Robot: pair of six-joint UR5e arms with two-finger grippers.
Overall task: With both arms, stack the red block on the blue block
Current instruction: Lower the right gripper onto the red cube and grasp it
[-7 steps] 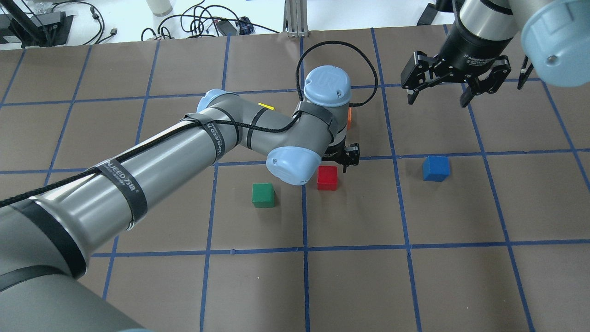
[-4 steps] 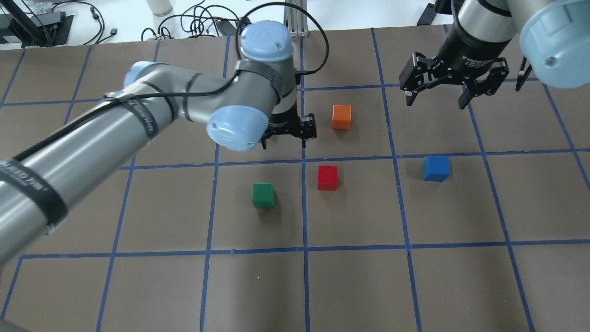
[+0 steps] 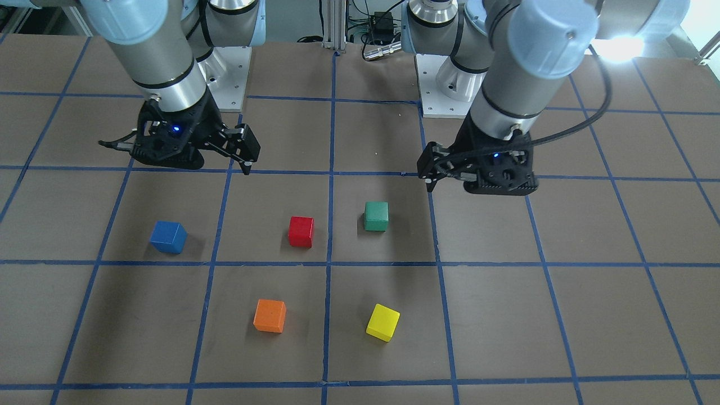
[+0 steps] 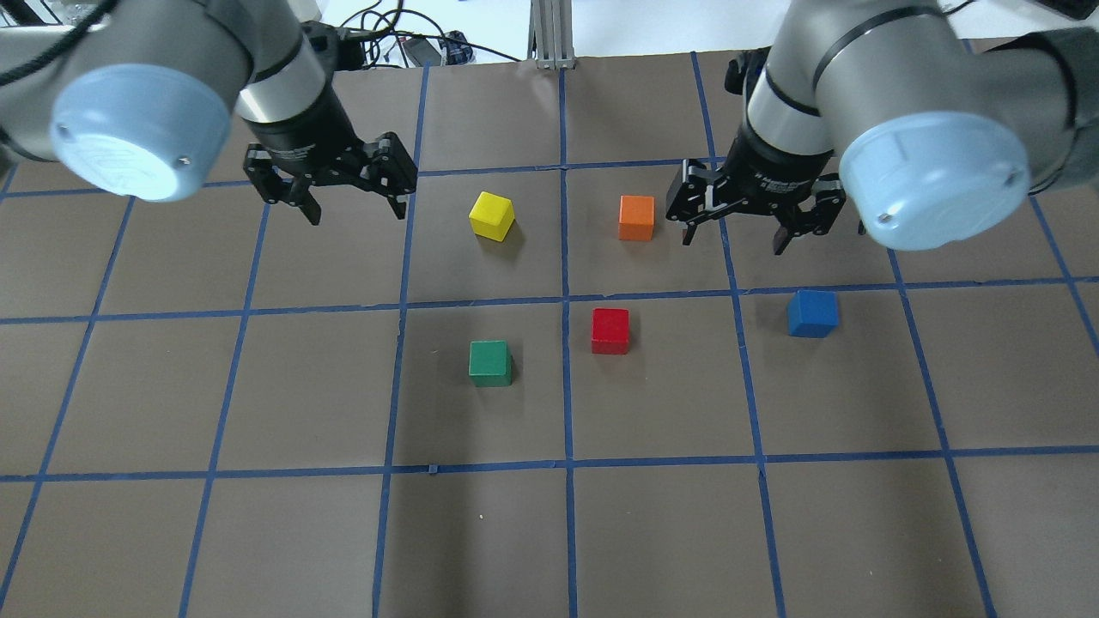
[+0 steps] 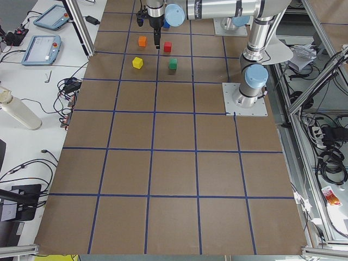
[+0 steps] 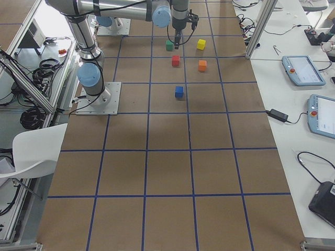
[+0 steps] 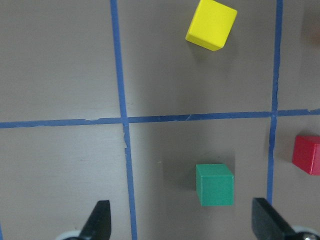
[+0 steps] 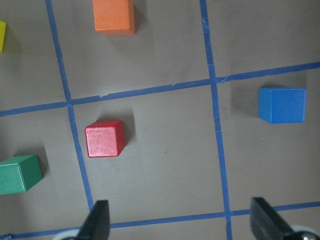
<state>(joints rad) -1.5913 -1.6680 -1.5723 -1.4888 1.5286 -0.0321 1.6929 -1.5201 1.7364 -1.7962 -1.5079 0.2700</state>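
Observation:
The red block [image 3: 301, 232] and the blue block [image 3: 169, 237] are both on my right gripper's side, so next my right gripper stacks them while my left gripper moves away.
The red block [image 4: 610, 330] sits on the brown mat near the centre; it also shows in the front view [image 3: 301, 231] and the right wrist view [image 8: 104, 138]. The blue block [image 4: 812, 312] sits one grid square to its right, apart from it [image 3: 168, 237] [image 8: 282, 105]. My left gripper [image 4: 356, 210] is open and empty, raised at the back left, far from both blocks. My right gripper [image 4: 734, 243] is open and empty, raised behind and between the red and blue blocks. The left wrist view shows the red block [image 7: 307, 154] at its right edge.
A green block [image 4: 490, 362] lies left of the red one. A yellow block [image 4: 492, 215] and an orange block [image 4: 636, 217] lie behind it, the orange one just left of my right gripper. Blue tape lines grid the mat [image 4: 258, 532].
My left arm has swung away from above the red block to the back left, uncovering the yellow and orange blocks. My right gripper has moved left and nearer, toward the blocks. No block moved.

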